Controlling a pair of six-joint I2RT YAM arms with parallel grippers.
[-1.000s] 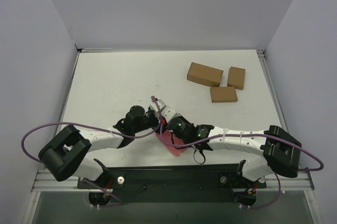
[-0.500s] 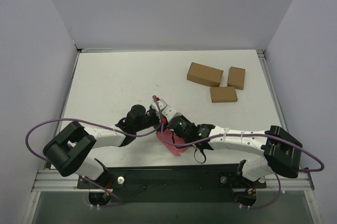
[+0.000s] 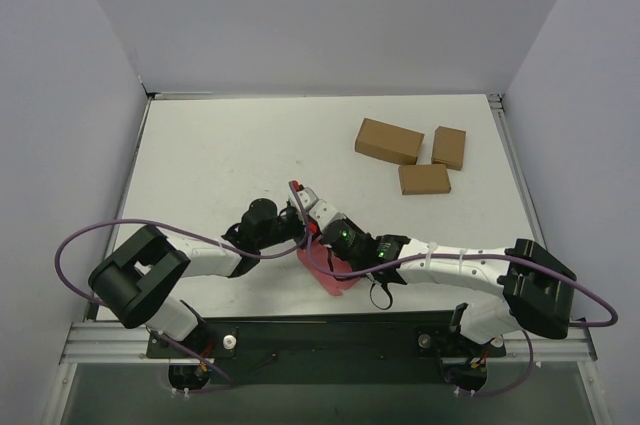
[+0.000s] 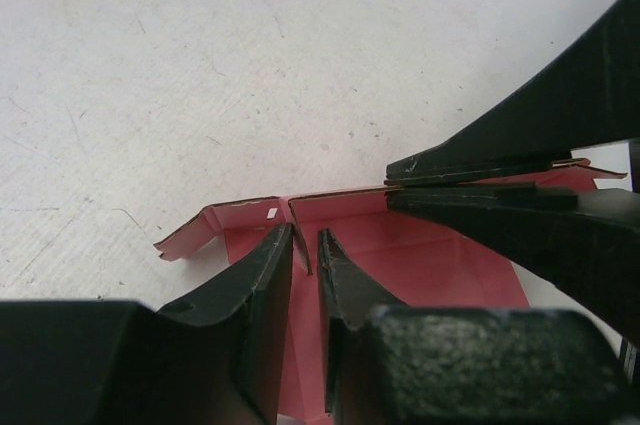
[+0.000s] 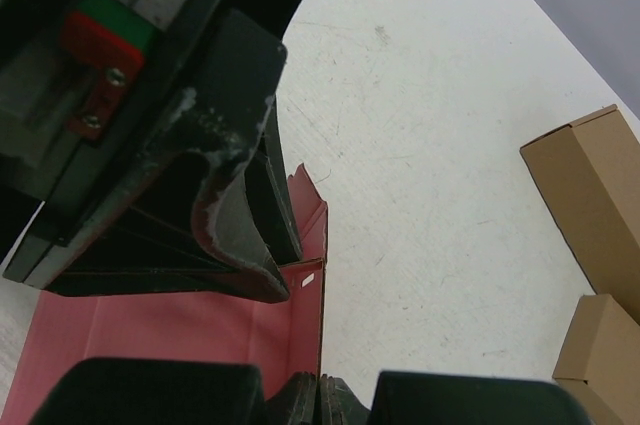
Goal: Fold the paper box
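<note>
Both of the robot's grippers are crowded at the same corner of the paper box (image 4: 289,201), so next the right gripper opens, moves back and grips the box's raised side closer to that side's other end (image 4: 586,173).
The paper box (image 3: 328,270) is a pink-red card piece lying partly folded near the table's front edge, under both grippers. In the left wrist view its floor (image 4: 430,255) lies flat with a back wall and a side flap raised. My left gripper (image 4: 305,235) straddles an upright flap edge, with a slim gap showing on each side of the card. My right gripper (image 5: 322,387) is shut on the raised wall of the box (image 5: 160,325); its fingers (image 4: 480,185) pinch that wall's top edge. From above, the left gripper (image 3: 300,235) and right gripper (image 3: 318,228) meet over the box.
Three brown cardboard boxes (image 3: 389,141) (image 3: 449,147) (image 3: 424,179) lie at the back right of the white table (image 3: 220,155). Two of them show at the right edge of the right wrist view (image 5: 590,185) (image 5: 600,345). Grey walls enclose the table on three sides.
The left gripper's jaws have narrowed around the upright flap, and the left arm's elbow has shifted slightly right. The right gripper keeps its hold on the wall.
</note>
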